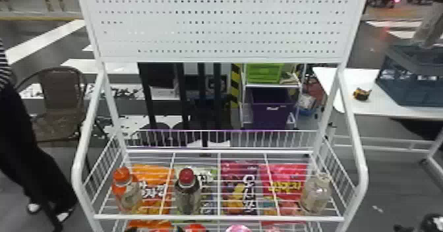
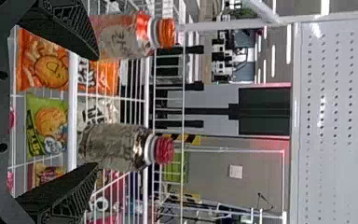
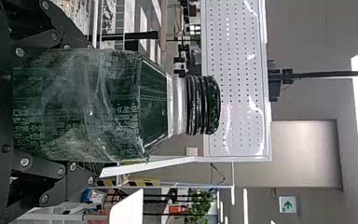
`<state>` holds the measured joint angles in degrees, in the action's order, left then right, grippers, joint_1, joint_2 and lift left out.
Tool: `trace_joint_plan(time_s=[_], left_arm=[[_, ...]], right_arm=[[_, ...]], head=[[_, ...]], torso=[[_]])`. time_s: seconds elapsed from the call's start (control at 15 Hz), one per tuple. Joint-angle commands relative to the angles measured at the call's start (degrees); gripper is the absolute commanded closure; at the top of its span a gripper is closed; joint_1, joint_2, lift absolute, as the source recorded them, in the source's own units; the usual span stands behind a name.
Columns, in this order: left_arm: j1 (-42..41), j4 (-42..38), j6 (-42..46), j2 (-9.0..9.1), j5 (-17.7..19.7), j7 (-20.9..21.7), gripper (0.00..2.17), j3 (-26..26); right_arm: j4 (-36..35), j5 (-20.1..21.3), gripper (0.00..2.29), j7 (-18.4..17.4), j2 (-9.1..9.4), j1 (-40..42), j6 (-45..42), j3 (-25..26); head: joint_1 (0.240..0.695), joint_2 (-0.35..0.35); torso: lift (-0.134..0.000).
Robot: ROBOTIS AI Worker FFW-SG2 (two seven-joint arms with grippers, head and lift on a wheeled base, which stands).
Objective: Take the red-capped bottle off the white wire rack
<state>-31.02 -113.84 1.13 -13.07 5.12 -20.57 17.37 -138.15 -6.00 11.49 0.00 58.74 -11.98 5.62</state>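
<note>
My gripper will lift the red-capped bottle point(image 1: 188, 192), which should uncover a green snack bag point(image 1: 208, 183) peeking out beside it, under the wires, and leave the bag in place.
The red-capped bottle point(image 1: 188, 196) stands upright on the white wire rack point(image 1: 219, 218), left of the middle in the head view. In the left wrist view my left gripper point(image 2: 97, 112) is open, with nothing held. One fingertip overlaps the base part of the red-capped bottle point(image 2: 114, 147) there; the other overlaps an orange-capped bottle point(image 2: 121, 37). In the right wrist view a dark green bottle point(image 3: 88, 107) with a black cap sits in my right gripper point(image 3: 74, 105), its fingertips hidden behind the bottle.
On the rack, the orange-capped bottle point(image 1: 127, 193) stands at the left and a clear bottle point(image 1: 316, 195) at the right. Snack bags point(image 1: 242, 190) show beneath the wires. White side rails point(image 1: 77, 168) and a perforated back panel point(image 1: 217, 27) frame the rack.
</note>
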Motion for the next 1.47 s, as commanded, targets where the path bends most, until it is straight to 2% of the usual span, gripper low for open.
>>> trace_joint_plan(time_s=[0.0,0.2,0.33,0.53,1.07,1.2,1.4], left_arm=[[4.4,5.0,0.3,0.15,0.0,-0.3,0.09,3.5],[9.9,11.0,2.8,0.41,0.1,-0.9,0.09,7.1],[13.0,14.6,3.5,1.56,0.1,-1.1,0.09,7.9],[17.0,18.9,3.5,2.35,0.1,-2.1,0.09,9.0],[25.4,28.9,3.8,4.54,0.1,-3.6,0.09,9.1],[27.9,33.3,6.6,5.42,0.2,-3.7,0.09,8.7],[30.7,37.2,8.8,5.78,1.1,-4.0,0.09,8.3]], right_arm=[[0.1,-0.2,1.13,0.0,0.05,0.2,0.0,0.1],[0.3,-0.2,1.13,0.0,0.0,0.3,-0.4,0.2],[0.4,-0.2,1.13,0.0,0.05,0.4,-0.5,0.1],[0.3,-0.2,1.13,-0.1,0.05,0.5,-0.5,0.2],[0.3,-0.4,1.13,0.0,0.0,0.3,-0.5,0.4],[0.3,-0.5,1.13,0.0,-0.18,0.3,-0.5,0.5],[0.6,-0.8,1.13,0.0,-0.18,0.2,-0.5,0.9]], head=[[0.499,0.0],[0.499,0.0],[0.499,0.0],[0.499,0.0],[0.499,0.0],[0.499,0.0],[0.499,0.0]], torso=[[0.0],[0.0],[0.0],[0.0],[0.0],[0.0],[0.0]])
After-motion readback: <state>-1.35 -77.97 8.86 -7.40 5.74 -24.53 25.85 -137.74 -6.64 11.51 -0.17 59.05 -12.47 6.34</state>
